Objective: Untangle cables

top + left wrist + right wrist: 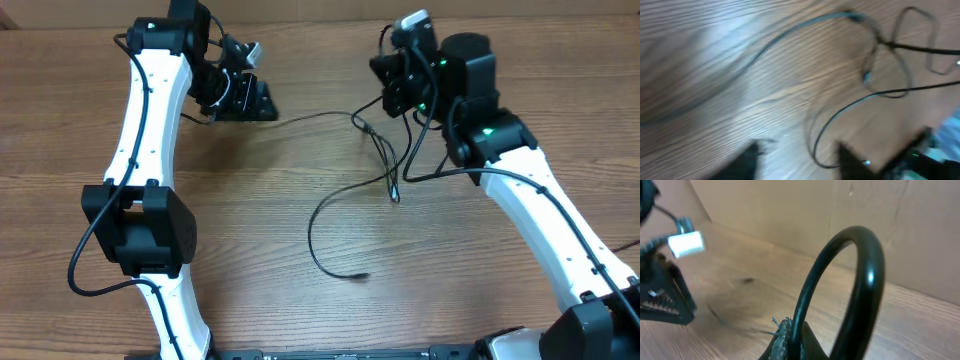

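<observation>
The knotted cables (389, 165) are held only by my right gripper, by a loop, so my left gripper should grab the thin piece of cable (328, 114) near the knot before both grippers pull apart.
Thin black cables (378, 140) lie on the wooden table, crossing in a knot in the middle. One strand ends in a silver-tipped plug (395, 196). Another sweeps in a long curve to a plug end (362, 275). A thin strand (310, 117) runs left toward my left gripper (260, 102). The left wrist view is blurred: the fingers (800, 162) are apart with nothing between them, and the cables (885, 45) lie ahead. My right gripper (392, 92) is above the knot. In its wrist view it (799, 342) is shut on a black cable loop (865, 270) that arches up close to the lens.
The wooden table (250, 230) carries only the cables. A cardboard wall (840, 215) stands behind the table. The left arm's body (140, 230) reaches up the left side, and the right arm (540, 210) up the right side.
</observation>
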Robot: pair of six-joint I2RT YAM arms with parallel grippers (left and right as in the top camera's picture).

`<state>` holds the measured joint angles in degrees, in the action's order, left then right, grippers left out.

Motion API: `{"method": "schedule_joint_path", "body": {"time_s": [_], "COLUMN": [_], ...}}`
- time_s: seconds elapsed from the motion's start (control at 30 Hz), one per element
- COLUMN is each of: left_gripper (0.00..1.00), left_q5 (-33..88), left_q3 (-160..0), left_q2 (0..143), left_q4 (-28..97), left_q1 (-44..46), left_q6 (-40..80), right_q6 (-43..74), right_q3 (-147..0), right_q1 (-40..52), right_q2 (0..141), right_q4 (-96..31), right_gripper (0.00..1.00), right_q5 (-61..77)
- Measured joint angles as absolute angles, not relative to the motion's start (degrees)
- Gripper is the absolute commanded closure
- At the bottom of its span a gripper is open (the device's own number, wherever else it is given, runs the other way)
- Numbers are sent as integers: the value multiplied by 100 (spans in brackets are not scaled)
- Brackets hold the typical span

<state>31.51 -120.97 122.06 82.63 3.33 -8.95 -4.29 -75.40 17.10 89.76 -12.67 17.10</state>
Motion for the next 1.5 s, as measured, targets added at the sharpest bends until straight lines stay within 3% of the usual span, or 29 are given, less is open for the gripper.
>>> {"method": "schedule_joint_path", "body": {"time_s": [0.1, 0.17, 0.23, 0.4, 0.47, 0.77, 1.17, 1.5], "left_gripper": [92, 77, 70, 33, 0, 1, 1, 3], "left_q5": [2596, 2296, 1975, 1367, 1258, 1214, 1194, 1619], "left_q3": [-12097, -12097, -12097, -12097, -12097, -11614, -10643, -10643], "left_q2": [12206, 12206, 12206, 12206, 12206, 12206, 12228, 12766], "left_q4": [8184, 8136, 8112, 8062, 7964, 6989, 4506, 3988], "left_q1": [327, 327, 327, 327, 327, 598, 1651, 1828], "left_q6": [-840, -722, -530, -91, 139, 235, -2976, -4117], "right_q6": [-187, -104, -25, 296, 384, 423, -316, -834], "right_q3": [-7568, -7577, -7577, -7583, -7588, -7618, -7620, -7620], "right_q1": [1503, 1413, 1306, 987, 886, 840, 838, 838], "right_q2": [8976, 8976, 8976, 8976, 8976, 8976, 8976, 8976], "right_q4": [-1096, -1066, -1037, -709, -591, -965, -1682, -1455], "right_gripper": [96, 96, 96, 96, 96, 96, 96, 96], "right_q5": [1959, 2034, 2080, 2279, 2502, 2912, 3487, 5146]}}
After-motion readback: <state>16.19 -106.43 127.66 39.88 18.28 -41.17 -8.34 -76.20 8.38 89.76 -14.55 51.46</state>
